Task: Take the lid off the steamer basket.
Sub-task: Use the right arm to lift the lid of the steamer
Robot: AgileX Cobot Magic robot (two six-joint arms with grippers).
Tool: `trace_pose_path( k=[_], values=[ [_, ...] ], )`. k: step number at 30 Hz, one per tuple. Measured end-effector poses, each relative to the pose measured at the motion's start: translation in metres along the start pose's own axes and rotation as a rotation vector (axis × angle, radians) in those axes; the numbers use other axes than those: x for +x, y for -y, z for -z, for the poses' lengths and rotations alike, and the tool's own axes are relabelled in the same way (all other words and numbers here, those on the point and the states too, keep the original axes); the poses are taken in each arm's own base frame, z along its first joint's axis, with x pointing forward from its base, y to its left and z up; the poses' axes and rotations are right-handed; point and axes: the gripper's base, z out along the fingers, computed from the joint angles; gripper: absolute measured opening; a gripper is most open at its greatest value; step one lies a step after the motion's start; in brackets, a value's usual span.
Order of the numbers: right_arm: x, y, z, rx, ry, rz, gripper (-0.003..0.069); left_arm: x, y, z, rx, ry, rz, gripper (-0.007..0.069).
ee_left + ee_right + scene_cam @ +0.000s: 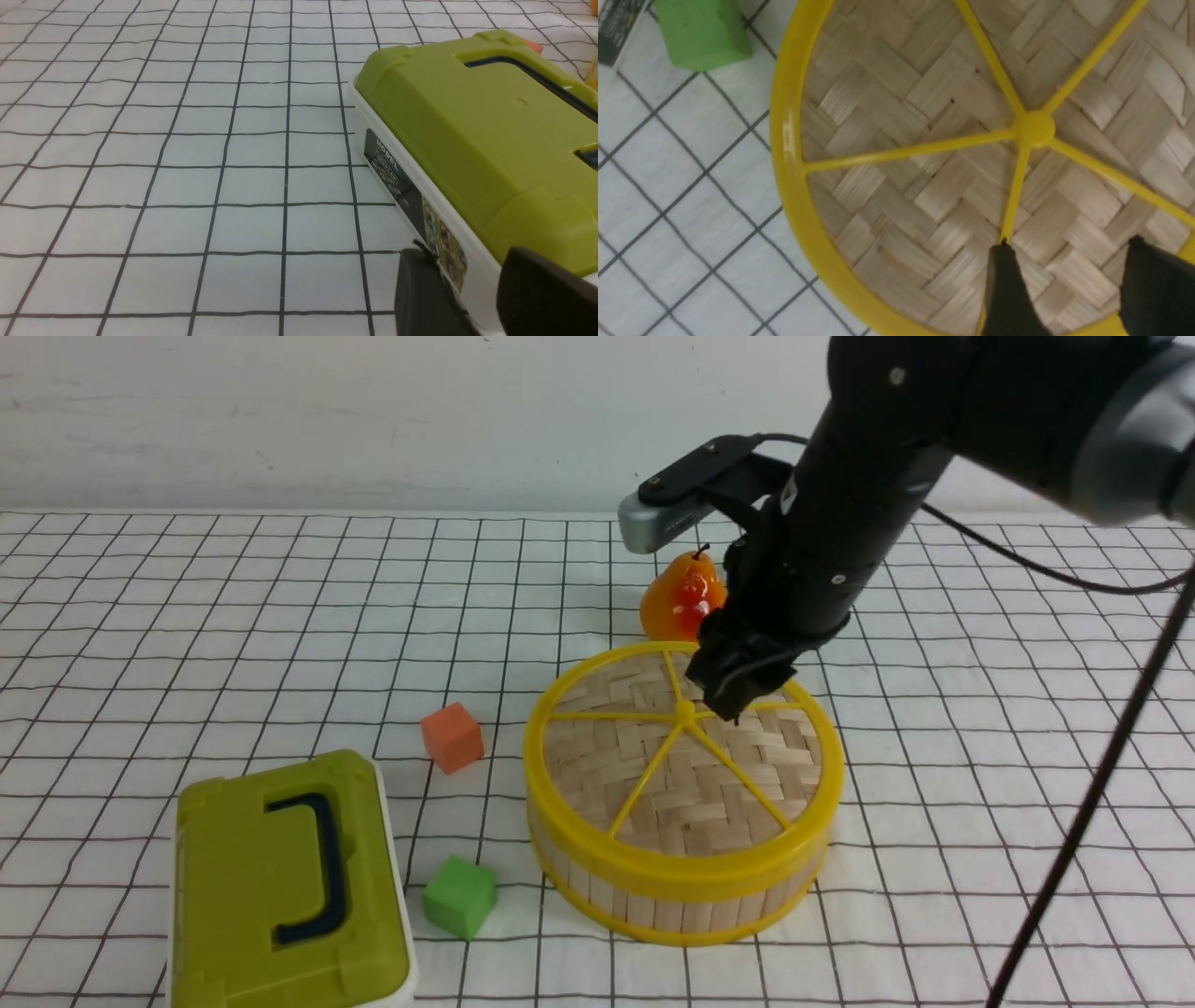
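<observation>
I expect the lid (661, 767) to come straight off and the steamer basket to stay in place when I lift the lid, because its yellow rim (695, 875) just caps the steamer basket's slatted side.
The lid (686, 775), a woven bamboo disc with a yellow rim and spokes, lies flat on the steamer basket (672, 901) right of the table's middle. My right gripper (733, 709) hangs just right of the lid's centre knob (686, 712). In the right wrist view its jaws are open (1069, 242) over the weave, one fingertip (1003, 261) by a spoke, short of the knob (1034, 128), holding nothing. My left gripper (467, 254) shows only in its wrist view, fingers apart and empty, close to the olive-green box.
An olive-green box (280, 887) with a dark handle stands at the front left, near the left gripper (490, 140). An orange cube (452, 735) and a green cube (459, 894) lie left of the basket. An orange pear (681, 597) stands behind it. A black cable (1092, 784) hangs at the right.
</observation>
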Motion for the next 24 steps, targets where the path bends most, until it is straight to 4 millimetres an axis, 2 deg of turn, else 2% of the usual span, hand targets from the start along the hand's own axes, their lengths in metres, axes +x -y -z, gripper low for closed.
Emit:
trace_pose_path(
  k=[2,8,14,18,20,21,22,24],
  values=[
    [-0.003,0.002,-0.012,-0.003,0.002,-0.006,0.0405,0.0,0.0,0.0,0.0,0.0,0.0,0.0239],
    [-0.009,0.005,-0.032,-0.01,0.021,-0.045,0.041,0.0,0.0,0.0,0.0,0.0,0.0,0.0239],
    [-0.014,0.007,-0.04,-0.003,0.055,-0.072,0.0355,0.0,0.0,0.0,0.0,0.0,0.0,0.0239],
    [-0.013,0.008,-0.049,-0.007,0.037,-0.075,0.0269,0.0,0.0,0.0,0.0,0.0,0.0,0.0239],
    [-0.013,0.008,-0.051,-0.015,0.033,-0.08,0.0169,0.0,0.0,0.0,0.0,0.0,0.0,0.0239],
    [-0.013,0.008,-0.051,-0.015,0.033,-0.08,0.0161,0.0,0.0,0.0,0.0,0.0,0.0,0.0239],
    [-0.013,0.007,-0.051,-0.018,0.034,-0.082,0.0102,0.0,0.0,0.0,0.0,0.0,0.0,0.0239],
    [-0.014,0.007,-0.049,-0.019,0.032,-0.081,0.0101,0.0,0.0,0.0,0.0,0.0,0.0,0.0239]
  ],
)
